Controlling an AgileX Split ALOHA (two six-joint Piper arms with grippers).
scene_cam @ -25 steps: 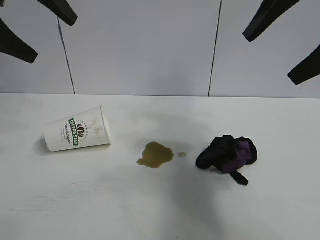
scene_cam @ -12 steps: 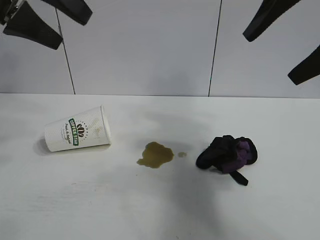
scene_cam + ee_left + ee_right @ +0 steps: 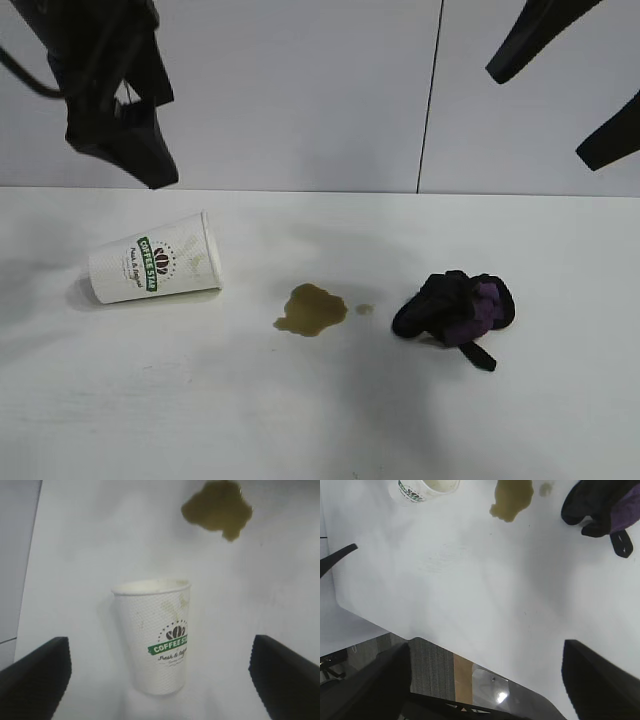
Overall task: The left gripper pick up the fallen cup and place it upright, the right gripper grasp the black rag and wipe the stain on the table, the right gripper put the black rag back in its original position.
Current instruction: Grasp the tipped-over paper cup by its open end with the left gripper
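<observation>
I keep lowering my left gripper toward the cup's open end [image 3: 203,258] until its open fingers are on both sides of the white cup [image 3: 156,642], which lies lengthwise between them, then close.
The white cup [image 3: 155,262] with the green logo band lies on its side at the left of the white table [image 3: 300,420], mouth towards the stain. The brownish stain [image 3: 312,310] sits mid-table with a small droplet beside it. The black rag [image 3: 455,308] with its purple patch lies right of the stain. My left gripper [image 3: 160,140] hangs open above and behind the cup. In the left wrist view the cup [image 3: 157,640] lies between its wide-apart fingers [image 3: 35,680], the stain [image 3: 217,510] beyond. My right gripper [image 3: 540,118] is open, high at the upper right, empty.
A grey panelled wall [image 3: 300,90] stands behind the table. In the right wrist view the table's edge [image 3: 380,625] shows with floor below, and the cup [image 3: 422,487], the stain [image 3: 512,497] and the rag [image 3: 600,505] lie far off.
My left gripper has come down from the upper left corner and now hangs nearer the cup. The right gripper, cup, stain and rag have not moved.
</observation>
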